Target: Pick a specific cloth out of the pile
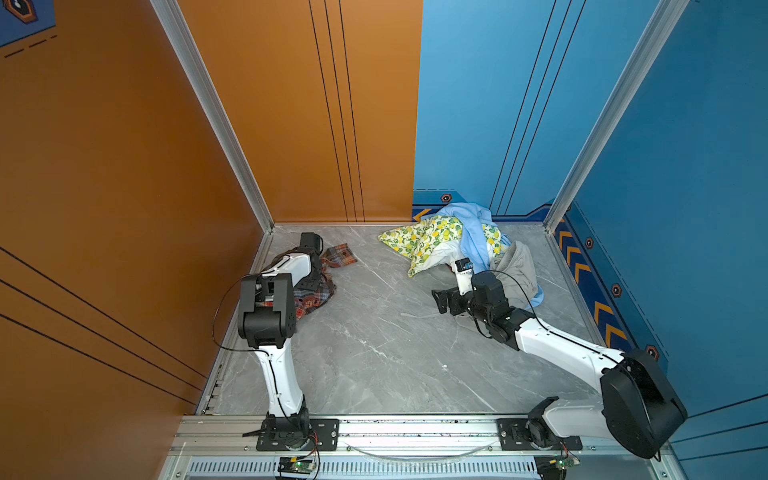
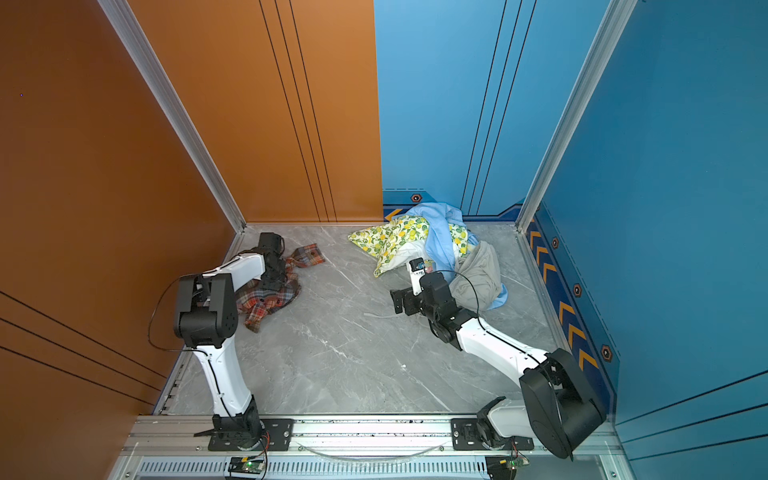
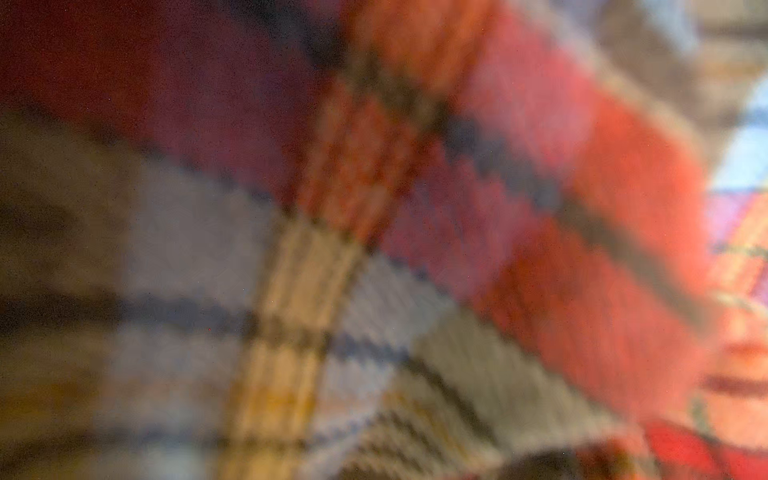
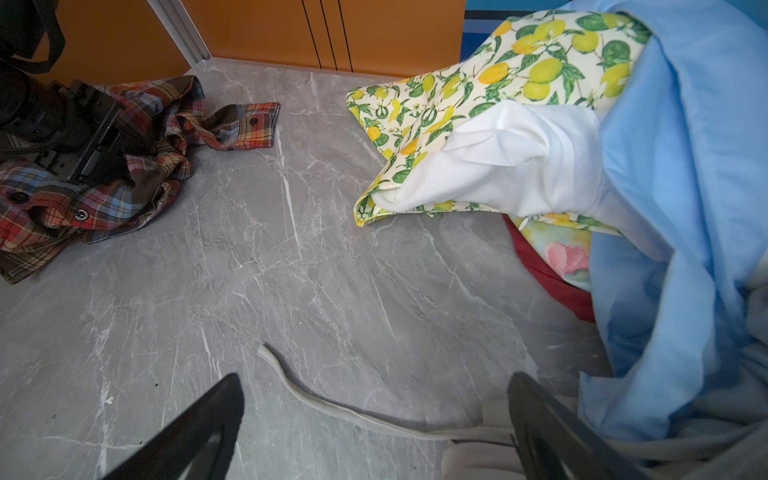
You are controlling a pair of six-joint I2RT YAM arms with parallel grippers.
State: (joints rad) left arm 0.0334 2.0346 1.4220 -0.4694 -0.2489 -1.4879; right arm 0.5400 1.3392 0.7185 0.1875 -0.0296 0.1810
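I can see the plaid cloth (image 1: 315, 301) is well clear of the pile, so my left gripper keeps going toward the table's far orange corner (image 1: 276, 232) and lets go of the cloth there.
The cloth (image 1: 320, 297), plaid in red, orange, brown and grey-blue, lies crumpled at the table's far left, one cuff (image 1: 341, 254) spread toward the middle. It also shows in the right wrist view as the cloth (image 4: 174, 120), with dark buttons. My left gripper (image 1: 315, 277) is sunk into it, shut on its folds, and plaid fabric (image 3: 374, 249) fills the left wrist view and hides the jaws. The pile (image 1: 469, 245) sits at the back right: lemon print (image 4: 519, 70), light blue (image 4: 685, 208), grey (image 1: 515, 270). My right gripper (image 4: 376, 386) stands open beside the pile, raised over the table, holding nothing.
A flat grey strap (image 4: 332, 405) from the grey garment trails across the marble table (image 1: 374, 353) beneath my right fingers. Red and floral fabric (image 4: 565, 257) peeks from under the pile. Orange wall (image 1: 124, 187) left, blue wall (image 1: 685, 187) right, aluminium rail (image 1: 415, 428) in front.
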